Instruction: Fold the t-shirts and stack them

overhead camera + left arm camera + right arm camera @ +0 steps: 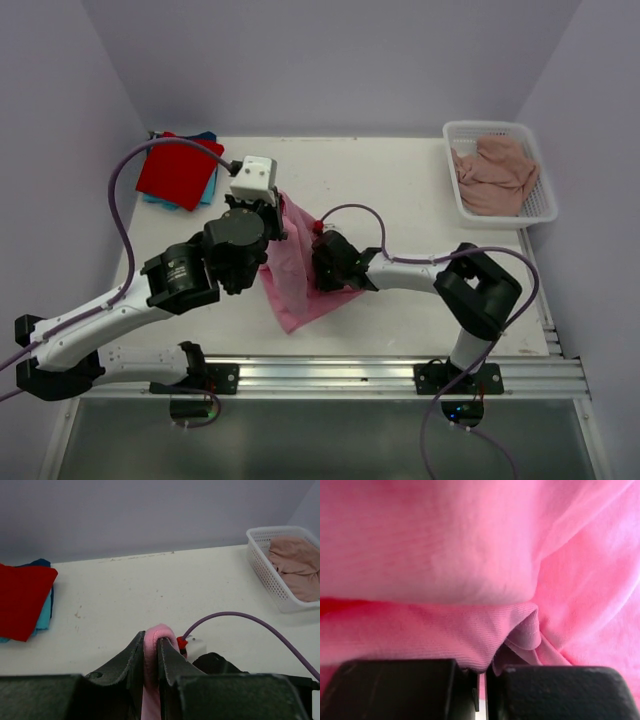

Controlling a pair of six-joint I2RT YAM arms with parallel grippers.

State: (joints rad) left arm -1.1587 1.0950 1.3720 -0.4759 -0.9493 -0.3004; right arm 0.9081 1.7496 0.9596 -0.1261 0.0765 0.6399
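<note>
My right gripper should lift the pink t-shirt by the ribbed edge (476,647) before my left gripper takes it somewhere else, because the pink t-shirt hangs bunched (291,268) from my left gripper.
A pink t-shirt (296,272) hangs bunched between my two arms above the table's middle. My left gripper (272,208) is shut on its upper edge; in the left wrist view a pink fold (156,639) is pinched between the dark fingers (172,657). My right gripper (322,262) is shut on the shirt's right side; in the right wrist view pink ribbed fabric (470,640) fills the frame and runs into the closed jaws. A folded red t-shirt (178,168) lies on a blue one (205,186) at the far left.
A white basket (545,205) at the far right holds crumpled salmon t-shirts (495,172). Purple cables loop over both arms. The table's metal rail (400,372) runs along the near edge. Walls close in on the left, back and right.
</note>
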